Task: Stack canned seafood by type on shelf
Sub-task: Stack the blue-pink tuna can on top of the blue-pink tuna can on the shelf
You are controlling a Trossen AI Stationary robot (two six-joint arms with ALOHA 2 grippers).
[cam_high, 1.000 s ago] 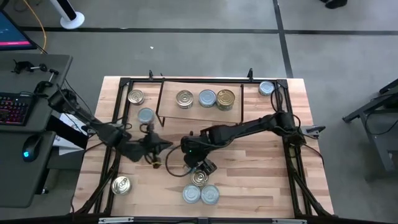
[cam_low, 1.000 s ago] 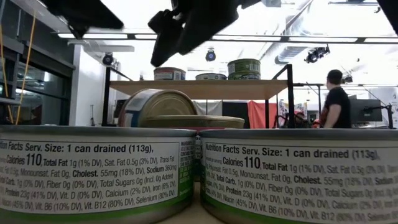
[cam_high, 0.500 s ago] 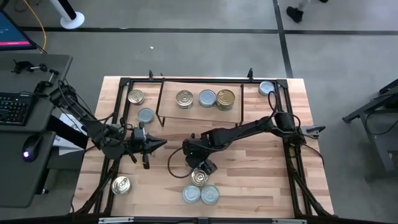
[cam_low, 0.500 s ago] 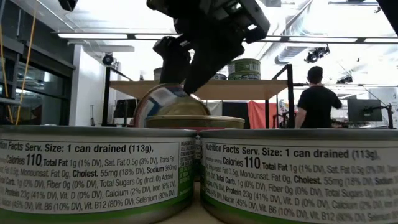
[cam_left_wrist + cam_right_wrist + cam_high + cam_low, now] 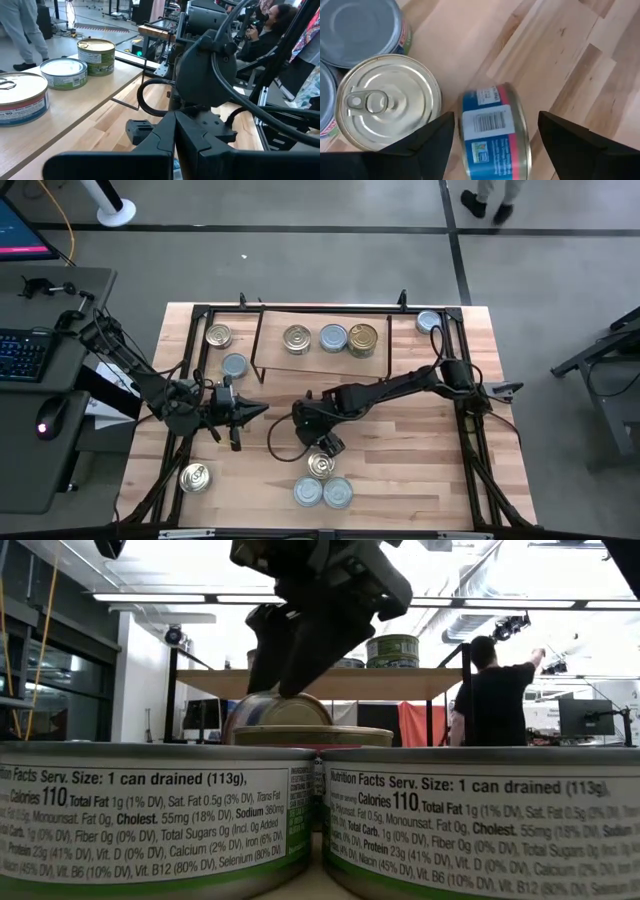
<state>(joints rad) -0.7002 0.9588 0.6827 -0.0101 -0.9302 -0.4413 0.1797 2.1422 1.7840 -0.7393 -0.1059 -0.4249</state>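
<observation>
I need to pinch the blue and red tin by its flat ends with my right gripper, since it stands on its side, and tip it flat onto the shelf's matching tin.
A tin with a blue and red label lies tipped up on its side wall on the tabletop, beside a silver pull-tab tin. My right gripper hangs over it, open, one finger on either side and a thin gap to each. In the high view this gripper hides the tipped tin. The shelf at the far side carries four tins, two of them stacked at the right. My left gripper hovers shut over the table's left half, pointing toward the right arm.
Two pale blue tins stand at the near edge, close in front of the pull-tab tin. Loose tins sit at the far left, near left and far right. A black frame borders the table. A person stands beyond.
My right gripper has come down over the tipped tin and stayed open. My left gripper has risen, drawn back a little toward the table's left edge and tipped up a little further to nearly level.
</observation>
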